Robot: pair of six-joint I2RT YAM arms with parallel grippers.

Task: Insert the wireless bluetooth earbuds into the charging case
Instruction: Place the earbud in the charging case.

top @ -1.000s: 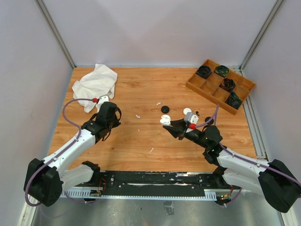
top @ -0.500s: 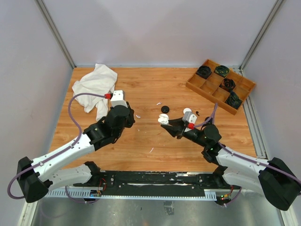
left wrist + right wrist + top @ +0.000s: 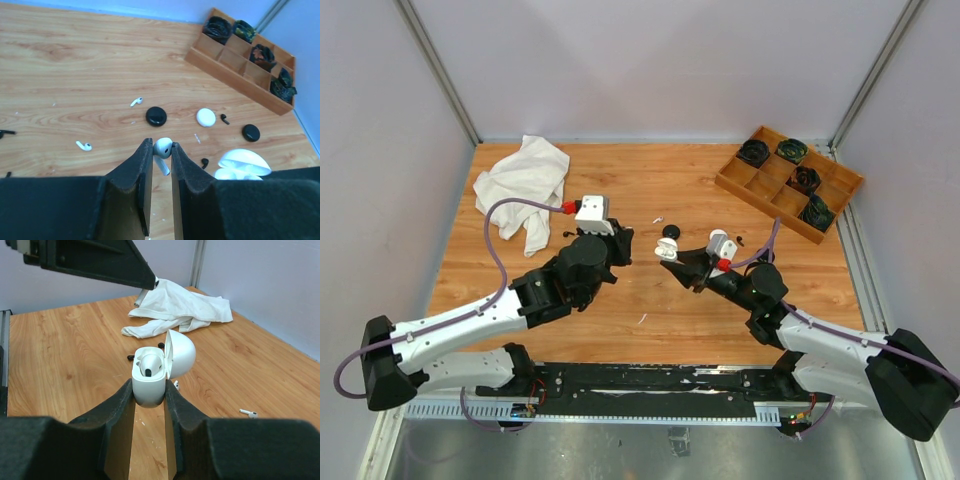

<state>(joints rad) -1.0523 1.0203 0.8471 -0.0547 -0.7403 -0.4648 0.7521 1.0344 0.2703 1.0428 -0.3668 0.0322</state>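
Note:
My left gripper is holding the earbud with the earbud's stem (image 3: pixel 162 166) pointing down, and the charging case is open. My left gripper should go to the case's free slot next and let go with the stem inside.
My left gripper (image 3: pixel 161 145) is shut on a white stemmed earbud (image 3: pixel 163 150), stem pointing down, held above the table. In the top view it (image 3: pixel 618 243) sits just left of my right gripper (image 3: pixel 672 256). My right gripper (image 3: pixel 149 388) is shut on a white charging case (image 3: pixel 148 381) with its lid open; one white earbud (image 3: pixel 150 364) sits in it. The case also shows in the left wrist view (image 3: pixel 242 164). Loose white earbuds (image 3: pixel 136 101) (image 3: pixel 83 146) and black earbuds (image 3: pixel 225 119) (image 3: pixel 204 162) lie on the table.
A black round case (image 3: pixel 156 116), a white round case (image 3: pixel 206 117) and another black one (image 3: pixel 250 132) lie mid-table. A wooden divided tray (image 3: pixel 788 180) with dark items stands at the back right. A white cloth (image 3: pixel 523 178) lies at the back left.
My left arm has swung right and forward from beside the cloth to the table's middle, close to the held case. My right gripper has shifted slightly with the case.

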